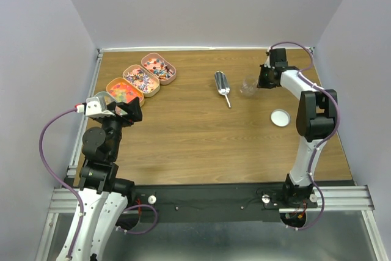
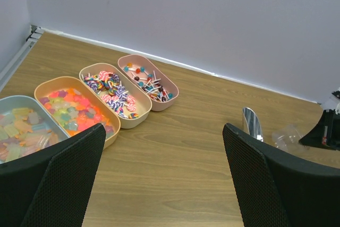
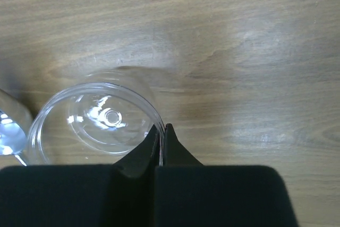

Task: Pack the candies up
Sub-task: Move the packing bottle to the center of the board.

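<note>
The opening of the clear cup [image 1: 247, 87] faces up and the wood [image 1: 242, 120] beside the white lid is free, so my right gripper should keep going toward that wood and let go of the cup there.
The candies [image 2: 74, 111] lie loose in oval tins at the back left: orange and yellow ones in an orange tin [image 1: 125, 91], swirled ones in a cream tin [image 1: 142, 80], small ones in a pink tin [image 1: 159, 68], pastel ones in a grey tin [image 2: 21, 128]. My left gripper [image 1: 131, 112] is open and empty just in front of the tins, its jaws [image 2: 162, 136] wide apart over bare wood. My right gripper [image 1: 258, 82] is shut on the rim of a clear plastic cup [image 3: 95, 120] standing at the back right. A silver scoop [image 1: 222, 85] lies left of the cup.
A round white lid [image 1: 280, 117] lies on the table in front of the right arm. The grey tin is partly hidden under my left wrist in the top view. Walls close the table at the back and both sides.
</note>
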`<move>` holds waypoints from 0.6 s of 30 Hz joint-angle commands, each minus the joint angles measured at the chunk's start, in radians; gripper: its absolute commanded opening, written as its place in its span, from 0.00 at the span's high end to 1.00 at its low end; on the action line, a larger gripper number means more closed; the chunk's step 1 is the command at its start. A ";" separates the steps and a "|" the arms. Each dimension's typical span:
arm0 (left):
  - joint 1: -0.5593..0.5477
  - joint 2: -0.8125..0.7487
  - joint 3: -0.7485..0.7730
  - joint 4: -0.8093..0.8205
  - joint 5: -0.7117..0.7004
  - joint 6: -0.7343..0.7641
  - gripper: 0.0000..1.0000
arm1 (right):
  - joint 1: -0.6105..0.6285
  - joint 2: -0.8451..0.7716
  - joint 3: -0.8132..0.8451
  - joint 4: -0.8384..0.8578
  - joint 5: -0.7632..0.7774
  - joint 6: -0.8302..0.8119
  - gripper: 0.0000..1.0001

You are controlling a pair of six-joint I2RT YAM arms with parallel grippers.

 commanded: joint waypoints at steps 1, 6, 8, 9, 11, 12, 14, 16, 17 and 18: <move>-0.003 -0.015 -0.004 0.002 -0.007 0.007 0.01 | 0.044 -0.049 -0.041 -0.065 0.056 -0.031 0.99; -0.003 -0.016 -0.004 0.005 -0.007 0.008 0.01 | 0.126 -0.181 -0.173 -0.099 0.148 -0.023 0.99; -0.003 -0.016 -0.006 0.007 -0.007 0.007 0.01 | 0.154 -0.252 -0.242 -0.125 0.215 -0.014 0.99; -0.004 -0.016 -0.006 0.005 -0.007 0.008 0.01 | 0.184 -0.276 -0.262 -0.137 0.240 -0.012 0.99; -0.003 -0.015 -0.007 0.005 -0.005 0.008 0.01 | 0.220 -0.325 -0.300 -0.180 0.306 -0.014 0.99; -0.004 -0.015 -0.008 0.007 -0.004 0.007 0.01 | 0.252 -0.339 -0.308 -0.197 0.321 -0.012 0.99; -0.004 -0.013 -0.008 0.008 -0.002 0.007 0.01 | 0.278 -0.364 -0.333 -0.235 0.355 -0.005 0.99; -0.003 -0.013 -0.006 0.008 -0.002 0.007 0.01 | 0.310 -0.391 -0.353 -0.260 0.371 0.011 0.99; -0.004 -0.012 -0.007 0.008 -0.002 0.008 0.01 | 0.318 -0.399 -0.369 -0.263 0.374 0.015 0.99; -0.003 -0.013 -0.008 0.008 -0.002 0.007 0.01 | 0.336 -0.411 -0.382 -0.264 0.377 0.022 0.99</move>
